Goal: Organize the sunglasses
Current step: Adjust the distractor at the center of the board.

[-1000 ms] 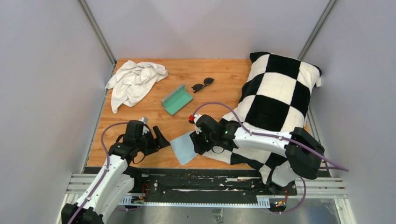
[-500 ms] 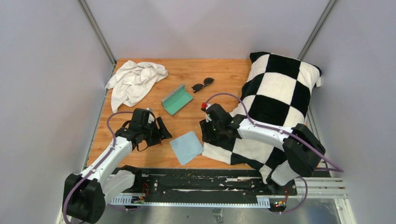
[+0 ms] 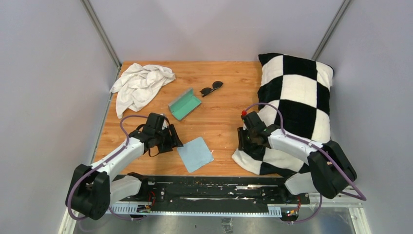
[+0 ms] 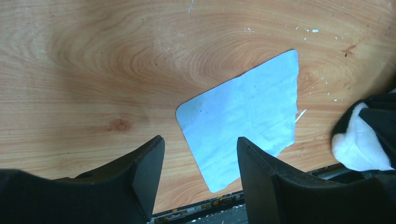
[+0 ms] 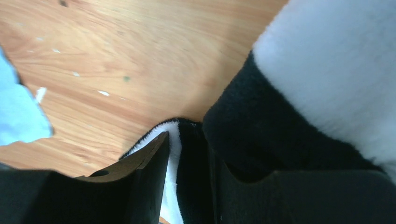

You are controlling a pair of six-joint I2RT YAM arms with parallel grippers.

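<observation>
The light blue cloth lies crooked while my right gripper is holding the pillow's edge. I should let go of the pillow and straighten the cloth by its back corners.
The sunglasses, small with dark round lenses, lie at the back middle of the wooden table, untouched. The open grey case with teal lining lies just left of them. The light blue cloth lies flat near the front edge and also shows in the left wrist view. My left gripper is open and empty, just left of the cloth. My right gripper is shut on the front-left edge of the black-and-white checkered pillow, whose fabric sits between the jaws in the right wrist view.
A crumpled white cloth lies at the back left corner. The pillow covers the table's right side. Metal frame posts and grey walls enclose the table. The black mounting rail runs along the front edge.
My right gripper has dragged the pillow's front-left corner to the right, uncovering the blue cloth and more of the table. My left gripper has moved right and forward, toward the cloth.
</observation>
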